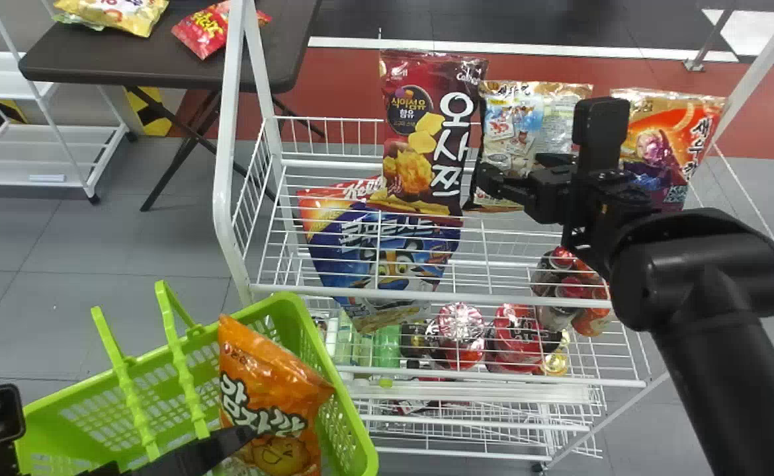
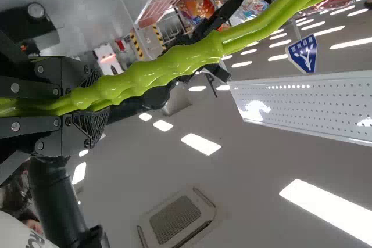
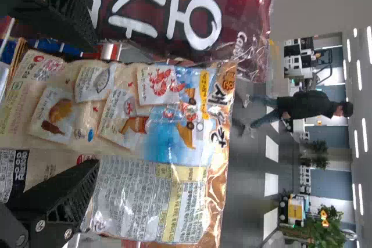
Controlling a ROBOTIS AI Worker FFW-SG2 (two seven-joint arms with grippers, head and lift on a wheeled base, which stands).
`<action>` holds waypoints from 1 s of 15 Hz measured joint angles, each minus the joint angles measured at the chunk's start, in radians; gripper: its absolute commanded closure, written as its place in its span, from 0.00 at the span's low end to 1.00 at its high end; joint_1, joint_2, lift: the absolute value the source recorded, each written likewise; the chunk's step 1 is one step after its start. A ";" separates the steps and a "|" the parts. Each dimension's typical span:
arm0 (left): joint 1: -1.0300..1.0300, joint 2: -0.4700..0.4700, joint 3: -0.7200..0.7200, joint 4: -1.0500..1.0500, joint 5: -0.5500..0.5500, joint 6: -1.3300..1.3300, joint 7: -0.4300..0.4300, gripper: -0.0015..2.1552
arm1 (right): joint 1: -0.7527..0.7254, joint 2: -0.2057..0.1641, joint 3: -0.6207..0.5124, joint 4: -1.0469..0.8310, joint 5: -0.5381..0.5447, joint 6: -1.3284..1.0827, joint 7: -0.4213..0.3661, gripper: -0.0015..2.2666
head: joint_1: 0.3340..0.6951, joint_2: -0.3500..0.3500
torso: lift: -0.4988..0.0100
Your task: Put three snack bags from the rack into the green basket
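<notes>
The pale snack bag's loose front (image 1: 523, 133) has shiny creases (image 3: 177, 125) across it, so the bag will bunch up into a narrow waist when I pinch and lift it.
In the head view, my right gripper (image 1: 518, 177) is at the pale snack bag (image 1: 526, 122) on the rack's top shelf. My right gripper (image 3: 90, 105) stands open in the right wrist view, its fingers spread across the pale bag (image 3: 122, 126). Dark red (image 1: 420, 132), orange-red (image 1: 665, 142) and blue (image 1: 380, 248) snack bags are also on the rack. An orange snack bag (image 1: 281, 390) leans upright in the green basket (image 1: 360, 423). My left gripper (image 1: 195, 453) is at the basket; in the left wrist view my left gripper (image 2: 96, 104) is shut on the green handle (image 2: 174, 65).
The white wire rack (image 1: 427, 297) has bottles, cans and red packages on its lower shelves. Its white posts rise at both sides. A dark table (image 1: 129, 63) with more snack bags and a white shelf cart (image 1: 36, 152) stand behind at the left.
</notes>
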 measured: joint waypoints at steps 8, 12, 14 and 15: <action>0.005 0.000 0.002 -0.004 0.002 0.000 0.001 1.00 | 0.071 -0.005 -0.040 -0.099 -0.005 0.035 0.004 0.99 | 1.00 0.45 | 0.98; 0.005 -0.002 0.002 -0.003 0.001 -0.002 0.000 1.00 | 0.130 -0.020 -0.079 -0.232 -0.014 0.102 0.005 0.99 | 1.00 0.42 | 0.98; 0.005 -0.003 0.002 -0.003 0.001 -0.002 0.000 1.00 | 0.165 -0.033 -0.105 -0.311 -0.035 0.171 0.004 0.99 | 1.00 0.41 | 0.98; 0.005 -0.003 0.002 -0.003 0.001 -0.002 0.000 1.00 | 0.185 -0.040 -0.122 -0.359 -0.052 0.217 0.002 0.99 | 1.00 0.39 | 0.98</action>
